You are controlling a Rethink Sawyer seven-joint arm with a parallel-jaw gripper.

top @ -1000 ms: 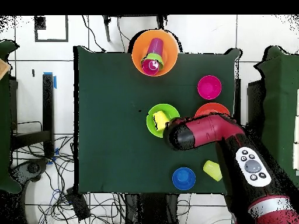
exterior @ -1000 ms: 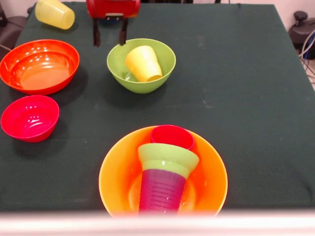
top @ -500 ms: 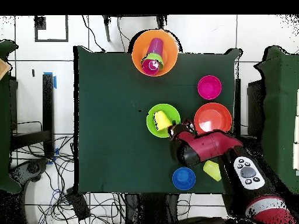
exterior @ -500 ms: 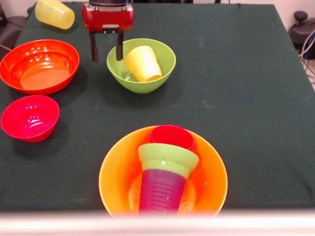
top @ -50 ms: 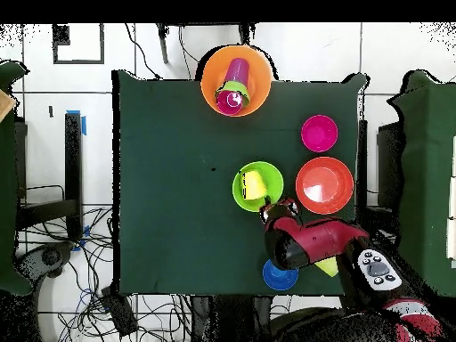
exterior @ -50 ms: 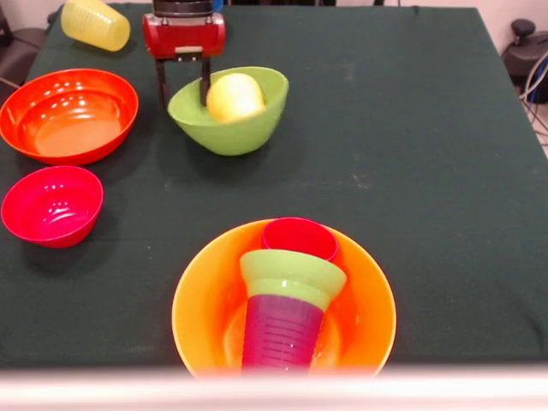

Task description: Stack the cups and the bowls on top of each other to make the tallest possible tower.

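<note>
The pale yellow cup (exterior @ -50 ms: 235, 98) is lying within the large green bowl's high sides (exterior @ -50 ms: 233, 137), so I expect it to come along inside when I raise the bowl's rim.
The large green bowl (exterior @ -50 ms: 224, 135) (top @ -50 ms: 240, 194) sits tilted at the far middle, with a pale yellow cup (exterior @ -50 ms: 233, 97) (top @ -50 ms: 255, 185) lying inside it. My gripper (exterior @ -50 ms: 182, 87) (top @ -50 ms: 269, 212) is open at the bowl's far-left rim, one finger inside the bowl and the other outside. At the near edge stands the tower: a large yellow-orange bowl (exterior @ -50 ms: 199, 300) (top @ -50 ms: 212, 82) holding a purple ribbed cup (exterior @ -50 ms: 282, 332), a small green bowl (exterior @ -50 ms: 291, 274) and a red-pink cup (exterior @ -50 ms: 300, 236). Another yellow cup (exterior @ -50 ms: 94, 23) lies on its side at the far left corner.
A wide orange-red bowl (exterior @ -50 ms: 68, 86) (top @ -50 ms: 324, 184) and a small red-pink bowl (exterior @ -50 ms: 51, 205) (top @ -50 ms: 319, 133) sit at the left in the front view. The overhead view shows a small blue bowl (top @ -50 ms: 276, 278) partly under the arm. Dark green cloth covers the table (exterior @ -50 ms: 428, 171).
My gripper has come down over the green bowl's rim. The bowl has tipped and slid toward the robot and leftward in the front view, and the cup has rolled inside it.
</note>
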